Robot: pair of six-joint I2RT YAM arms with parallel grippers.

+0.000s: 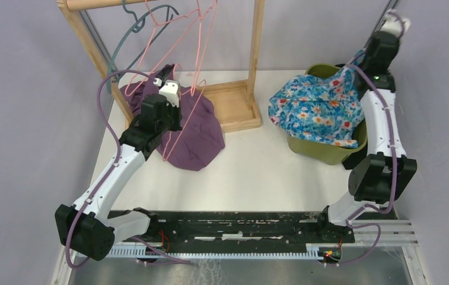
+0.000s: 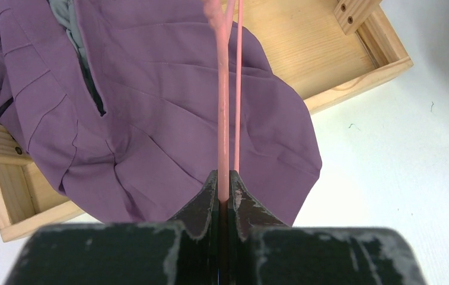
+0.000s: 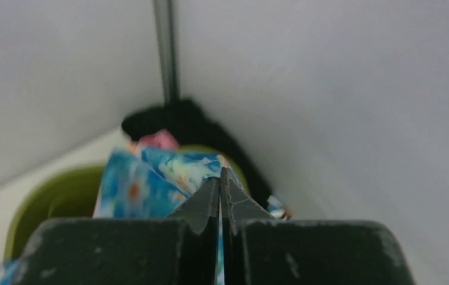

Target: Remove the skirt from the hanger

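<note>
The blue floral cloth (image 1: 319, 110) is draped across the green bin, so the robot's right gripper keeps bringing the cloth's pinched end over the bin's opening (image 1: 341, 94) and lets go there.
A purple pleated garment (image 1: 201, 130) lies crumpled on the table and over the wooden rack's base, also in the left wrist view (image 2: 150, 119). A pink wire hanger (image 1: 198, 59) leans from the rack rail down over it. My left gripper (image 1: 168, 77) is shut on a pink hanger wire (image 2: 224, 119), which runs between its jaws (image 2: 226, 178). My right gripper (image 1: 361, 56) is raised at the far right, shut on a blue floral cloth (image 1: 317, 110) that drapes over a green bin (image 1: 322, 151). The cloth (image 3: 145, 178) sits pinched between the right jaws (image 3: 220, 184).
A wooden clothes rack (image 1: 233, 107) stands at the back, its tray-like base (image 2: 328, 53) partly under the purple garment. A teal hanger (image 1: 139, 25) hangs on its rail. The grey wall is close behind the right gripper. The green bin (image 3: 50, 202) is below it.
</note>
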